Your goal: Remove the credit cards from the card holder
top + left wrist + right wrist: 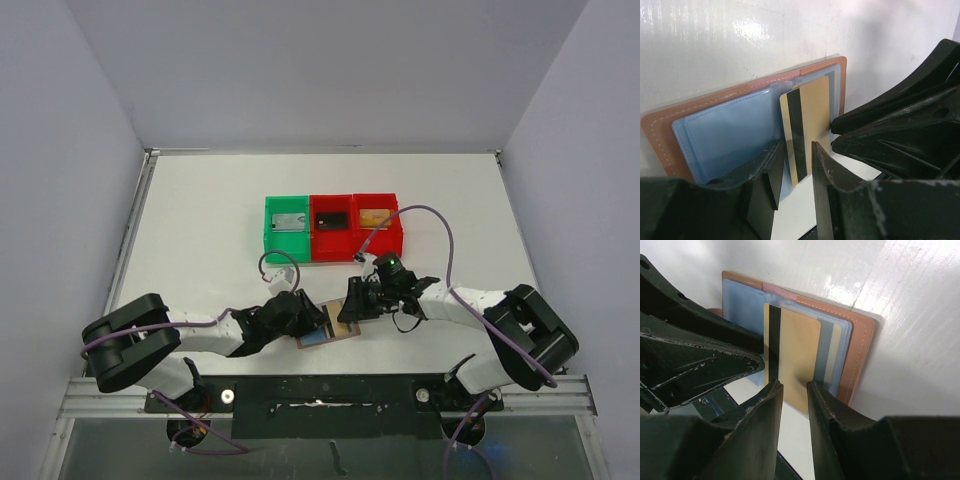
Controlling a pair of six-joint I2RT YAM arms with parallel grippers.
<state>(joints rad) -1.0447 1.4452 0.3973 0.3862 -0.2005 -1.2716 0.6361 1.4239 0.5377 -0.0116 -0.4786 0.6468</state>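
My left gripper is already open and, as the gold card's striped end hugs the light-blue lining, should next work a finger under that striped edge and pinch it.
The brown card holder lies open on the white table between both grippers, its light-blue lining up. A gold card with a black stripe sticks partway out of its pocket. A pale card edge shows deeper in that pocket. My left gripper is open, its fingers either side of the card's striped end, one on the lining. My right gripper is open a little, its fingertips over the gold card.
A green bin and two red bins stand in a row behind the card holder, each with a card lying in it. The two grippers nearly touch each other over the holder.
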